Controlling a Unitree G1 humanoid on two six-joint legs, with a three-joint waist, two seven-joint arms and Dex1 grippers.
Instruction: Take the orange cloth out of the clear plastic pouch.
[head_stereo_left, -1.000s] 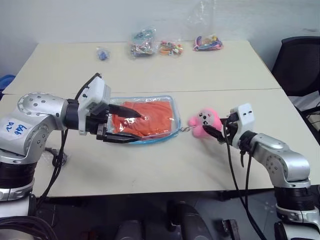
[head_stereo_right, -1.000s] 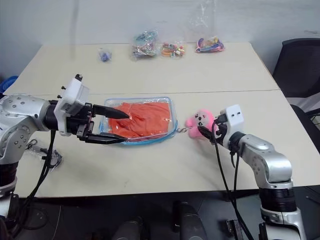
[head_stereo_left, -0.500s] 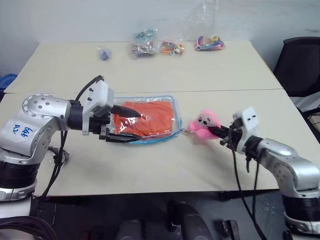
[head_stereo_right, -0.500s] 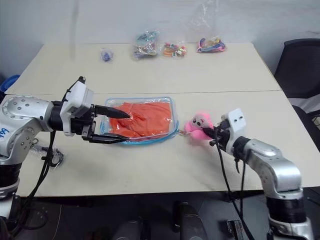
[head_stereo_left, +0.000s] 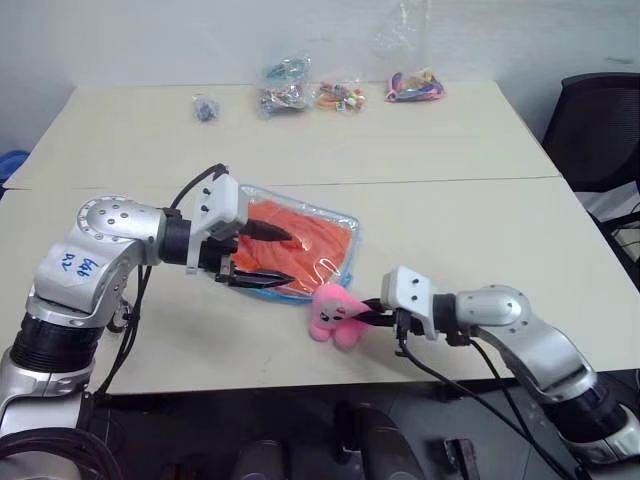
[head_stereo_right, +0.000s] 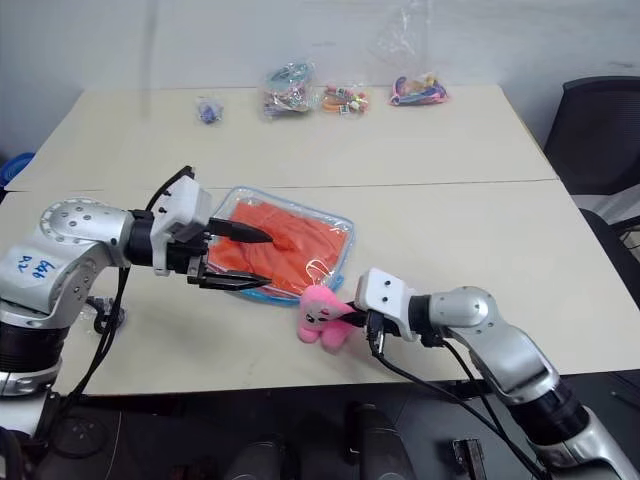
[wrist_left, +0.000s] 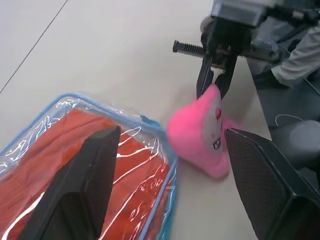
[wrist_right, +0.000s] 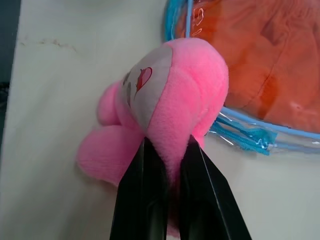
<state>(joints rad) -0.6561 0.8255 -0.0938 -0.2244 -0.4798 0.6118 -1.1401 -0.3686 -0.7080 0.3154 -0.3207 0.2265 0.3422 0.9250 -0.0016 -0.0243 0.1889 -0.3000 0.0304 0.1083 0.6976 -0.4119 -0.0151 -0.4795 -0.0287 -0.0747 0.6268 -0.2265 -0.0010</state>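
My left gripper needs to take over the pink plush charm (head_stereo_left: 331, 311) that my right gripper is holding. The pouch's corner is free, so my right gripper should hold that corner (head_stereo_left: 344, 281) after the handover.
The clear plastic pouch (head_stereo_left: 347, 258) with blue edging lies askew at the table's middle, and the orange cloth (head_stereo_left: 310, 232) is inside it. My left gripper (head_stereo_left: 272, 260) is open at the pouch's left end. One finger (wrist_left: 80, 185) rests over the pouch's top and the other (wrist_left: 270, 185) stands off its near edge. The pink plush charm (head_stereo_left: 332, 312) sits by the pouch's near right corner. My right gripper (wrist_right: 170, 146) is shut on the charm from the right, and it also shows as the right gripper (wrist_left: 216, 82) in the left wrist view.
Three clear bags of colourful trinkets (head_stereo_left: 285, 85) (head_stereo_left: 340, 96) (head_stereo_left: 415, 84) and a small blue item (head_stereo_left: 205, 107) lie along the table's far edge. A black chair (head_stereo_left: 600, 130) stands at the right. The table's near edge (head_stereo_left: 300, 375) runs just below the charm.
My right gripper shut on the pink charm and dragged it left and toward the near edge. The pouch's right end swung nearer with it. My left gripper stayed open at the pouch.
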